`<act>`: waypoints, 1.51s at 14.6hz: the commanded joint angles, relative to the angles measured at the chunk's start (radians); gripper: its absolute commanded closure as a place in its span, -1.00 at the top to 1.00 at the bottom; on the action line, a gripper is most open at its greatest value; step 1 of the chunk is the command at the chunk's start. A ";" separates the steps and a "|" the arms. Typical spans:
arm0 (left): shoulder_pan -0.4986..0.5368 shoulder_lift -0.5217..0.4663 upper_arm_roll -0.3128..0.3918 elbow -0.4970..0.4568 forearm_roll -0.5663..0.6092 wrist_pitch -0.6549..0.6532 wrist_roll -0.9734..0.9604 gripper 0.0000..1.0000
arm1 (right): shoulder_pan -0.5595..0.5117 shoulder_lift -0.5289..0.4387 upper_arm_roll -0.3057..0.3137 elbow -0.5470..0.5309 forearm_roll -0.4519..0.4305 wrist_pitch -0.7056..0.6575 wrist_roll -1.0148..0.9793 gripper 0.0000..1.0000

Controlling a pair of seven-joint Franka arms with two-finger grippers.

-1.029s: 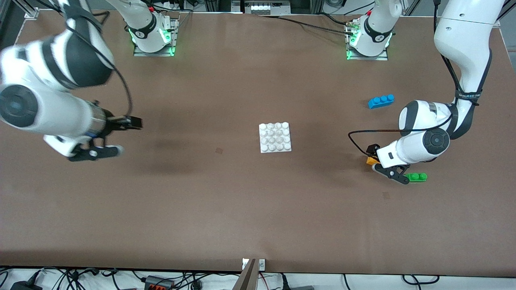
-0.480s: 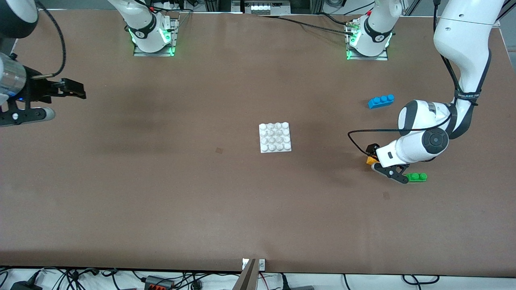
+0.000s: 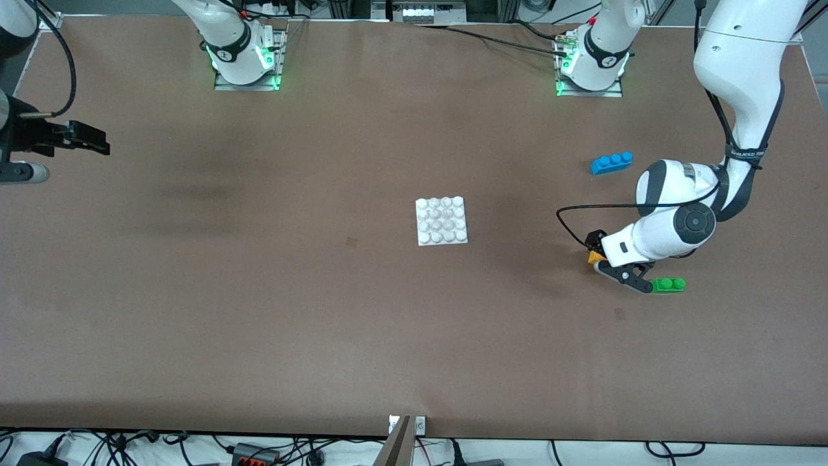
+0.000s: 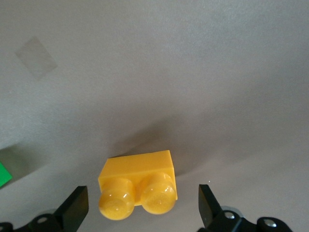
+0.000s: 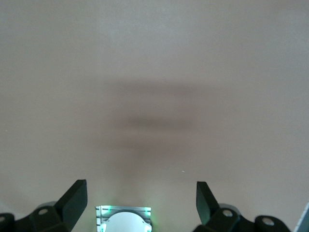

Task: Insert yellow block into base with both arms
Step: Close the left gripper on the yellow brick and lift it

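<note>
The white base (image 3: pixel 442 221) has open table (image 3: pixel 482 233) all around it, so it will move and turn a little when I push the yellow block onto the base's studs.
The yellow block (image 3: pixel 594 257) lies on the table toward the left arm's end, beside a green brick. In the left wrist view the block (image 4: pixel 137 181) sits between my left gripper's open fingers (image 4: pixel 76 209) with a gap on each side. My left gripper (image 3: pixel 609 259) is low over the block and open. The white base (image 3: pixel 442 221) lies at the table's middle, bare. My right gripper (image 3: pixel 68 160) hangs open and empty over the table's edge at the right arm's end; its wrist view shows the gripper (image 5: pixel 140 193) above bare table.
The green two-stud brick (image 3: pixel 669 285) lies just beside the left gripper, nearer the front camera; its corner shows in the left wrist view (image 4: pixel 4 174). A blue three-stud brick (image 3: pixel 611 162) lies farther from the front camera. The right arm's base plate (image 5: pixel 123 220) glows green.
My right arm has swung away from the table's middle out to the edge at its own end. My left gripper has barely moved and stays open around the yellow block.
</note>
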 commanded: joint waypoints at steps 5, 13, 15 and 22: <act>0.008 -0.012 -0.001 -0.026 0.019 0.033 0.013 1.00 | 0.022 -0.059 -0.106 0.024 0.048 0.035 -0.019 1.00; 0.008 -0.005 -0.002 -0.043 0.019 0.058 0.013 1.00 | 0.028 -0.053 -0.092 0.049 0.037 -0.011 -0.011 1.00; 0.009 -0.005 -0.002 -0.045 0.019 0.063 0.013 1.00 | 0.027 -0.052 -0.094 0.052 0.038 -0.011 -0.011 1.00; 0.011 -0.005 -0.001 -0.045 0.021 0.063 0.016 0.60 | 0.022 -0.050 -0.097 0.052 0.032 -0.019 -0.005 1.00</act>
